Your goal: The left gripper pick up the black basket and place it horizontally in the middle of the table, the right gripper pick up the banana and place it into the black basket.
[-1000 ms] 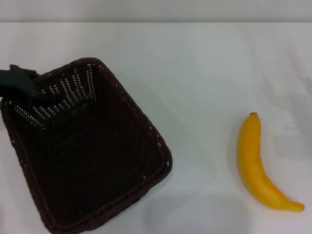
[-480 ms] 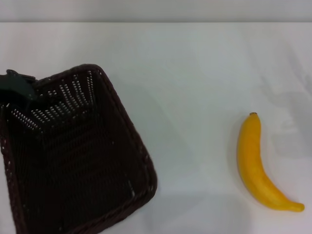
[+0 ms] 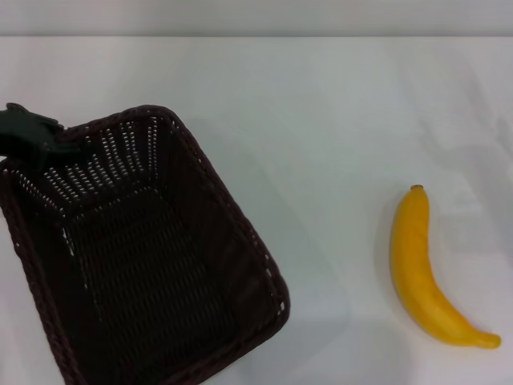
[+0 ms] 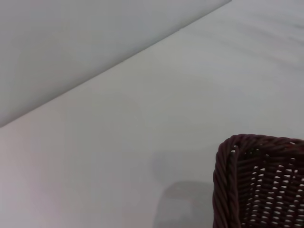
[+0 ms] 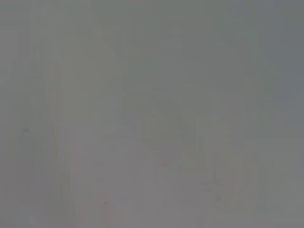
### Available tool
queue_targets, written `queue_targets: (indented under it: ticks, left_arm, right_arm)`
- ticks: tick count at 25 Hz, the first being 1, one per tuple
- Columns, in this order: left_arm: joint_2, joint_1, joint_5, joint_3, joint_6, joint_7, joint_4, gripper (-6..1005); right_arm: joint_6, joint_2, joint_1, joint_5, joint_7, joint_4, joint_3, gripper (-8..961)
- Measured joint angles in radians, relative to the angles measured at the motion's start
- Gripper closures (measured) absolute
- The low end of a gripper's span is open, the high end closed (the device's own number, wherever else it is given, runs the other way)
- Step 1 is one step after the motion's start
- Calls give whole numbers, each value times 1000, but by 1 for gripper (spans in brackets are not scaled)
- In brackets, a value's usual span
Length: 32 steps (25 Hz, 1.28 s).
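Note:
The black basket's long side (image 3: pixel 227 210) is slanted toward me, so my left gripper should turn the basket crosswise before putting it down in the middle of the table (image 3: pixel 276 212).
The black basket (image 3: pixel 152 273) is at the left of the white table (image 3: pixel 321 120), skewed, its near end running out of the head view. My left gripper (image 3: pixel 44 146) is at the basket's far left corner, shut on the braided rim. A corner of the basket also shows in the left wrist view (image 4: pixel 256 180), with a shadow on the table beside it. The banana (image 3: pixel 417 265) lies on the table at the right, stem tip pointing away from me, well apart from the basket. My right gripper is out of view; the right wrist view shows only a blank grey surface.
The table's far edge (image 3: pixel 256 36) runs along the top of the head view, with a grey wall behind it. Bare tabletop lies between the basket and the banana.
The basket, held by my left gripper, swung to the left and then back to the right, turning a little. The banana has not moved.

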<state>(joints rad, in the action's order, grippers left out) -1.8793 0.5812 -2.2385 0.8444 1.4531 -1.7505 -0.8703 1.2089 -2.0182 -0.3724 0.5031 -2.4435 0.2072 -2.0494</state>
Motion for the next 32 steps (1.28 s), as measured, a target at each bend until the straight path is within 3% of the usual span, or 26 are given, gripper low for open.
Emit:
queue_targets:
  ticks: [7,12,18,19,20,21,22,25,32]
  left_arm:
    - [5,6,38,-4,52,-78,-57,768]
    - [-10,-6,81,-10,56,-162,-108,793]
    - [-66,-62,139,-44,53,-247,-226,810]
    - [-105,-81,143,-75,50,-284,-267,810]
    - [-105,-81,143,-75,50,-284,-267,811]
    - [-143,-104,144,-97,43,-308,-307,812]
    - [-143,-104,144,-97,43,-308,-307,812]
    - [-191,-154,145,-104,16,-349,-368,814]
    - [-204,-283,241,3,-118,-446,-394,814]
  right_arm:
    - [0,1,-9,0,-2,12,0,96]
    - [1,1,-11,0,-7,12,0,96]
    - [1,6,-9,0,-12,13,0,97]
    - [1,7,-8,0,-17,14,0,97]
    - [1,8,-7,0,-21,15,0,97]
    - [1,8,-6,0,-26,16,0,97]
    - [0,9,-6,0,-31,18,0,97]
    - [-3,12,-3,1,-36,20,0,97]
    - [-3,24,7,14,-37,23,5,97]
